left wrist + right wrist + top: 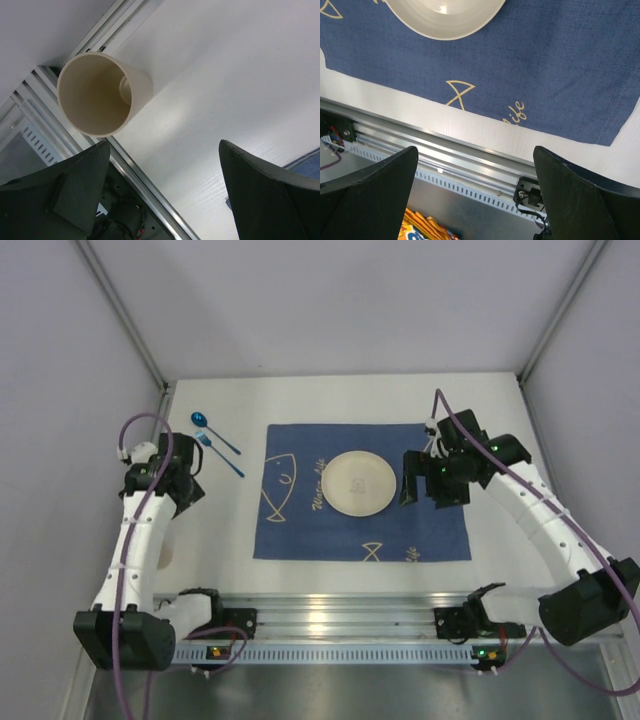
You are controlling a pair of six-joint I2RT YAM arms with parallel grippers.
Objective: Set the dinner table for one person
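Observation:
I can see the cream cup upright with its mat-side rim free, so I keep lowering my left gripper's open fingers until they straddle that rim, then close them.
The white dinner table carries a dark blue fish-print mat with a cream plate on its middle. A blue spoon and a blue fork lie left of the mat. A cream cup stands upright near the table's front left edge, mostly hidden under my left arm in the top view. My left gripper is open and empty, hovering beside and above the cup. My right gripper is open and empty above the mat's right side, next to the plate.
An aluminium rail runs along the table's near edge, with the arm bases on it. Grey walls and metal posts close in the back and both sides. Orange snack packets lie below the table's front edge.

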